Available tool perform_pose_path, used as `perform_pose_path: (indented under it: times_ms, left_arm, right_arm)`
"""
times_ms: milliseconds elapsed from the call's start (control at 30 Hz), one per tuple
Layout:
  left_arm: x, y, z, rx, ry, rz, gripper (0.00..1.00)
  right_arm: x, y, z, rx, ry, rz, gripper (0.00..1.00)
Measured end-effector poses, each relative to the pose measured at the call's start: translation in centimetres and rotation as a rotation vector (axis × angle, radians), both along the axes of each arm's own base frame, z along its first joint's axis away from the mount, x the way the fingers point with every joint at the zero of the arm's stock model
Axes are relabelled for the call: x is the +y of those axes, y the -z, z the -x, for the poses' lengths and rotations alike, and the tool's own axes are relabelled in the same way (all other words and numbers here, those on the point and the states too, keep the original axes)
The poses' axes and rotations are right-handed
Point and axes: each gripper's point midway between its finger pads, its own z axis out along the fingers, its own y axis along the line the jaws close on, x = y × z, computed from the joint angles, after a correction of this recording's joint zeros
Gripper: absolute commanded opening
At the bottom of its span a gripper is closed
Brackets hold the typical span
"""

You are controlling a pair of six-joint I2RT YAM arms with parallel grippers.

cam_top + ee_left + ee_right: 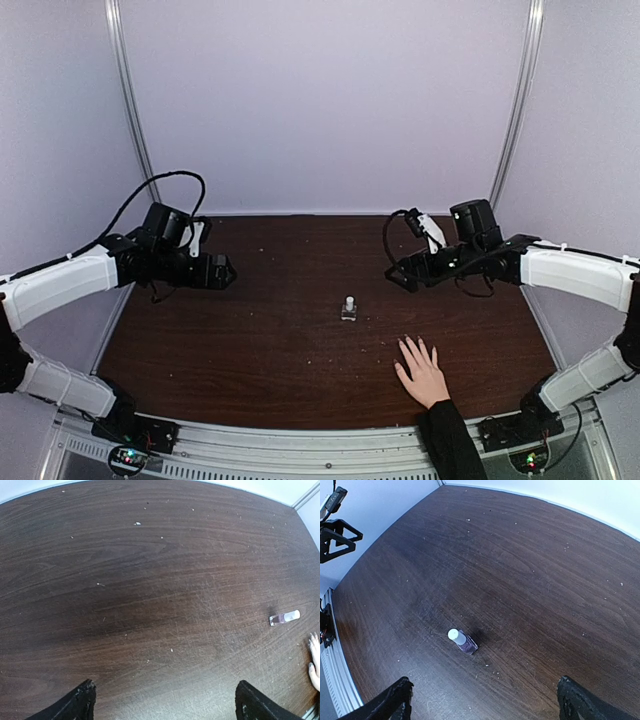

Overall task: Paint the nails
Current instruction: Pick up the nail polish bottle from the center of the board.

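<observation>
My right gripper should stay on its way to the bottle, which stands pale cap (350, 300) up and clear of the hand, and keep moving toward its body (349, 313) until the open fingers are on both sides of it.
A light-skinned hand (423, 372) with spread fingers and a black sleeve rests palm down on the dark wooden table (290, 330) at the front right. Its nails are too small to make out; fingertips show at the right edge of the left wrist view (315, 655). A small clear bottle (349, 308) with a pale cap stands at the table's middle, also in the left wrist view (284, 618) and the right wrist view (463, 641). My left gripper (226, 271) is open and empty above the table's left. My right gripper (396, 276) is open and empty above the back right.
White walls and metal posts enclose the table. A metal rail (300, 450) runs along the front edge. My left arm's camera mount (335, 535) shows at the top left of the right wrist view. Small specks lie scattered on the wood.
</observation>
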Motion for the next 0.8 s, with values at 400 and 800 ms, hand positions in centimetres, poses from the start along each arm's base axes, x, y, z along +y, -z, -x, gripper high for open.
perform_pose_path:
  times_ms: [400,800]
  left_arm:
    - [-5.1,0.6,-0.2,0.062,0.25,0.089,0.98]
    - [-6.9,-0.5,0.8,0.041,0.378,0.16,0.98]
  right_arm:
    - [1.7,2.9,-0.3,-0.012,-0.145,0.056,0.98]
    - [3.6,5.9,-1.3,-0.002,-0.256,0.108,0.85]
